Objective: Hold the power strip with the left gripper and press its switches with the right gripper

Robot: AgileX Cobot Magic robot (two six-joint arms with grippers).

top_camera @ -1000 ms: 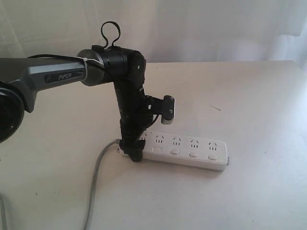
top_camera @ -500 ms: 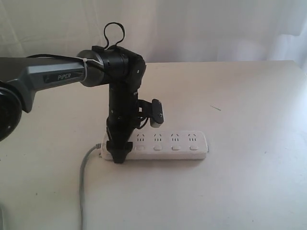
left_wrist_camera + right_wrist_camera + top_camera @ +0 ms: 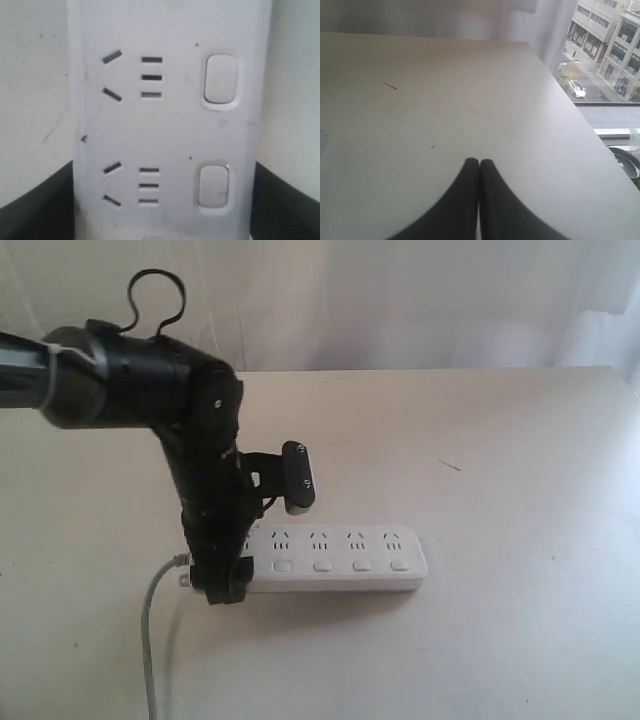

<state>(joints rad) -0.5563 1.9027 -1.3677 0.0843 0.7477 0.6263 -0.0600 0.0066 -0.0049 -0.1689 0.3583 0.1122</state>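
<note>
Next, my left gripper pulls the power strip toward the table's front (image 3: 365,652) before my right gripper presses, because the power strip's switches (image 3: 361,566) sit far back from my right gripper.
The long white power strip (image 3: 340,560) is held just above the table, its grey cord (image 3: 150,640) trailing off its left end toward the front. My left gripper (image 3: 225,585) comes down over that left end and is shut on it, hiding the outlet there. In the left wrist view the dark fingers (image 3: 35,210) press both long sides of the power strip (image 3: 170,130), and two switches (image 3: 220,80) show beside the outlet slots. A row of switches (image 3: 322,566) faces up. My right gripper (image 3: 479,161) is shut on nothing above bare table, out of the exterior view.
The pale table (image 3: 500,440) stretches to the right of the strip, with a small dark mark (image 3: 450,466) on it. The right wrist view shows the table's edge (image 3: 570,105) and a window with a street beyond. A white curtain hangs behind.
The left arm has swung left and nearer the camera, bringing the power strip with it. The strip has turned from slanted to level across the view.
</note>
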